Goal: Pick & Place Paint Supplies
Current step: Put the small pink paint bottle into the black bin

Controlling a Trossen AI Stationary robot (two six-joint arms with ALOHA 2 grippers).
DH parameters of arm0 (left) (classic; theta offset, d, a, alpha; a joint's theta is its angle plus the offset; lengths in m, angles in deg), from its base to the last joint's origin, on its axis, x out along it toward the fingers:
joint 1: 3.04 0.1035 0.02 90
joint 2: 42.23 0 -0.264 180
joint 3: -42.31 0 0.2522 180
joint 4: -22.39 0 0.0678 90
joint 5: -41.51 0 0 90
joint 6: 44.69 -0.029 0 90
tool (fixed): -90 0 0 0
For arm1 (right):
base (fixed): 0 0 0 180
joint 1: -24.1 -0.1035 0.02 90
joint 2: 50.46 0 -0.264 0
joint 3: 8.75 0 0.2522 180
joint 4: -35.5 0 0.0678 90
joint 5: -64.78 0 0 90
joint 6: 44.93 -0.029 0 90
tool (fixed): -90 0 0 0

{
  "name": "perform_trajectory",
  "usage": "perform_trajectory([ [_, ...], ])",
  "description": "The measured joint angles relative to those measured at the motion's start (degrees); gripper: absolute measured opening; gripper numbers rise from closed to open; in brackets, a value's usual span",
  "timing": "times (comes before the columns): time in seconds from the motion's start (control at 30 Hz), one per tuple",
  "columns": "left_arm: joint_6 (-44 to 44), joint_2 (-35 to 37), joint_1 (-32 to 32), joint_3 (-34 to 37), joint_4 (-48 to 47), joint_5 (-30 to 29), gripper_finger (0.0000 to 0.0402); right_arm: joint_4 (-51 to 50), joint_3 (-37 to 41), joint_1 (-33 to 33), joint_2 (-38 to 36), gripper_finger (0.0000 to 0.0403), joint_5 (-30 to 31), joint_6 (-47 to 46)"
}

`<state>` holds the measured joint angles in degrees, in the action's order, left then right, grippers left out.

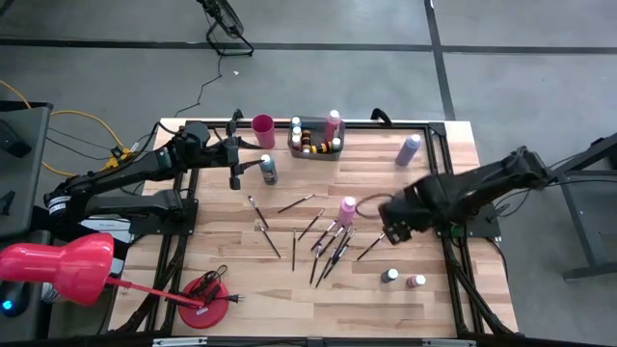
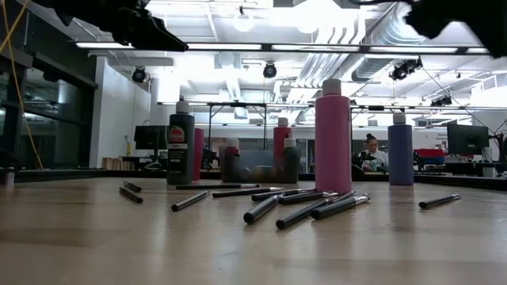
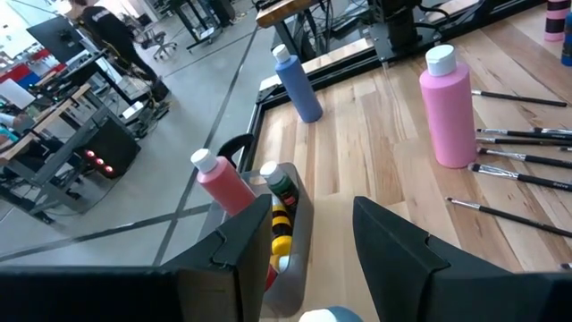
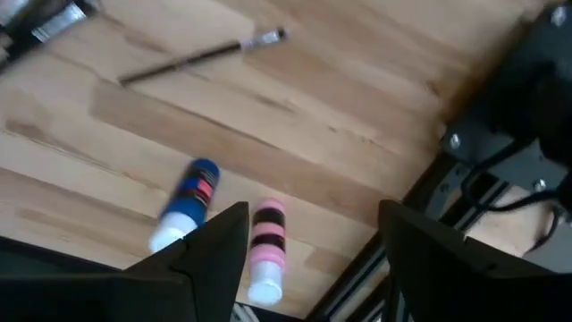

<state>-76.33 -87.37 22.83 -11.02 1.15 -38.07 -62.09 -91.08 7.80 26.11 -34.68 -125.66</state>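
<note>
My right gripper is moving down, and the small pink bottle stands clear of the small blue bottle. The gripper keeps going down until its fingers are on both sides of the white cap, then close.
My left gripper is open and empty, above the table just left of a dark bottle with a pale cap. Its wrist view looks over that cap at the grey tray. My right gripper is open and empty above the table's right part. Its wrist view shows a small blue bottle and a small pink bottle on the wood beyond its fingers. A tall pink bottle stands among several scattered brushes. A lavender bottle is at the far right.
The grey tray at the far edge holds several bottles, and a pink cup is beside it. A red round lamp base sits at the near left corner. A black frame runs along the table's right side.
</note>
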Motion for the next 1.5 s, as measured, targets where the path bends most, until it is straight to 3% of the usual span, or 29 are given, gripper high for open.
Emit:
perform_trajectory([
  [0.33, -0.02, 0.00, -0.02, 0.00, 0.01, 0.01, 0.0152, 7.94, 3.37, -17.68, 0.39, 0.0243, -1.16, -16.83],
  [0.6, 0.01, 0.01, -0.02, 0.00, 0.00, 0.01, 0.0152, 16.74, 9.66, -26.37, 2.05, 0.0243, -1.23, -31.36],
  [0.9, 0.01, 0.01, -0.01, 0.00, 0.01, 0.00, 0.0152, 24.37, 11.19, -30.23, 2.60, 0.0243, 1.91, -36.46],
  [1.5, 0.01, -0.01, 0.00, 0.00, 0.02, 0.00, 0.0152, 25.96, 11.54, -30.97, 4.38, 0.0243, 4.34, -37.97],
])
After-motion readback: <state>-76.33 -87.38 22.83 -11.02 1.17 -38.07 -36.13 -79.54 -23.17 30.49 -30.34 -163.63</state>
